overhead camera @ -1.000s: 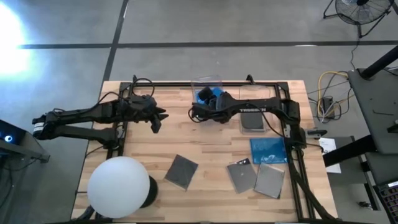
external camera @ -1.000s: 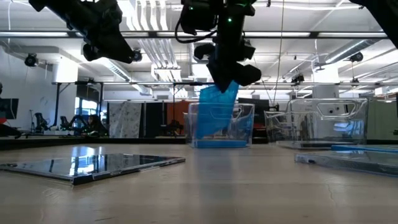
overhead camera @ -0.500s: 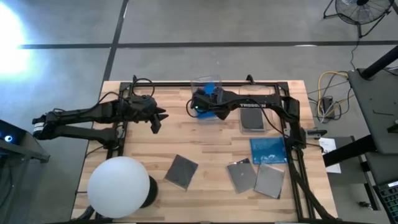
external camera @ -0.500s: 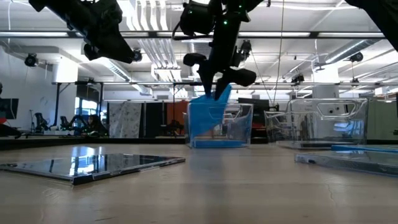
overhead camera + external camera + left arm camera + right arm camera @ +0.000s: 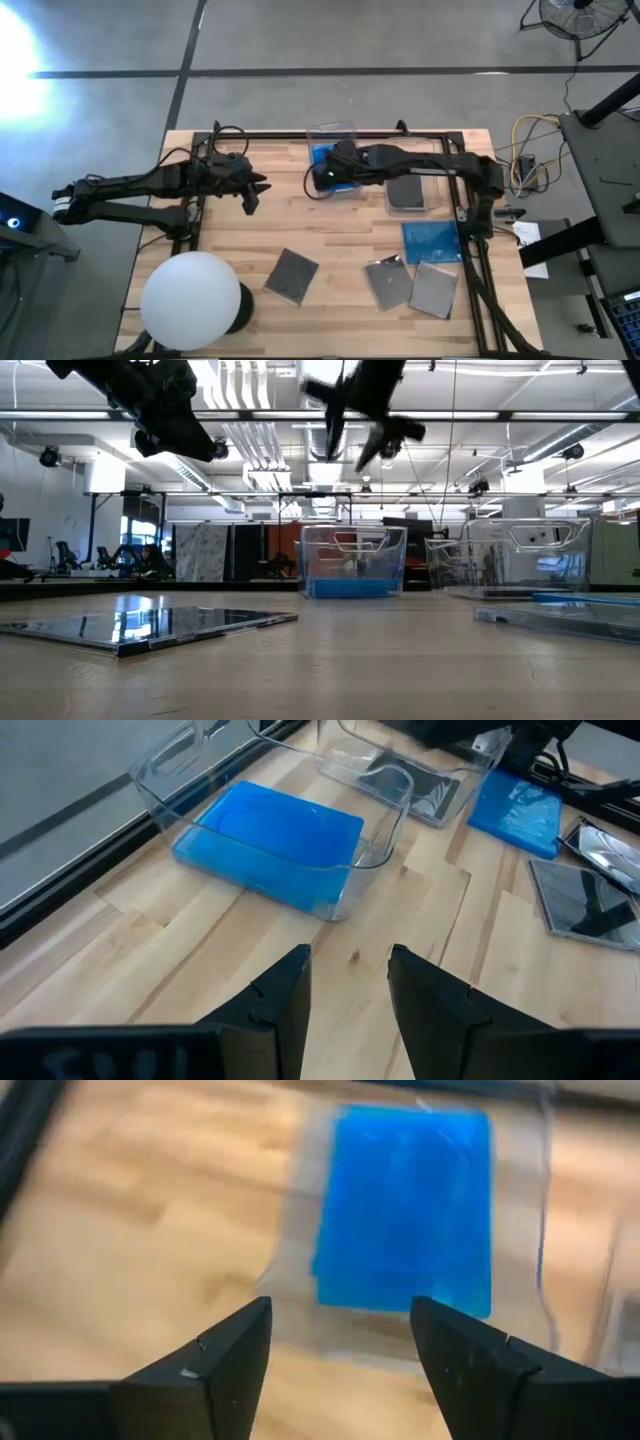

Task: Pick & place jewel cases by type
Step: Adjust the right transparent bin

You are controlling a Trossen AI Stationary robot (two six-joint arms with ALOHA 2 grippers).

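Observation:
Next, my right gripper puts the two bins side by side first, because the clear bin with the blue case [image 5: 352,563] sits at a slant and apart from the second clear bin [image 5: 412,191].
A clear bin [image 5: 333,135] at the table's far middle holds two blue jewel cases [image 5: 405,1210] stacked flat on its floor. My right gripper [image 5: 340,1340] hangs open above the bin's near side, nothing between its fingers. A second clear bin [image 5: 408,205] to the right holds a dark grey case [image 5: 406,190]. Another blue case [image 5: 432,241] and three grey cases [image 5: 291,275] [image 5: 388,283] [image 5: 434,290] lie flat on the table. My left gripper [image 5: 258,192] waits open, raised at the left.
A white globe [image 5: 190,300] stands at the near left corner. A black frame [image 5: 470,200] runs along the table's far and right sides. Bare wood lies between the bins and the cases near the front edge.
My right gripper held a blue case tilted over the far bin, lowered it in, then opened and let go. The case now lies flat on another blue case in the bin. The gripper has risen clear of the bin and rolled about its own axis.

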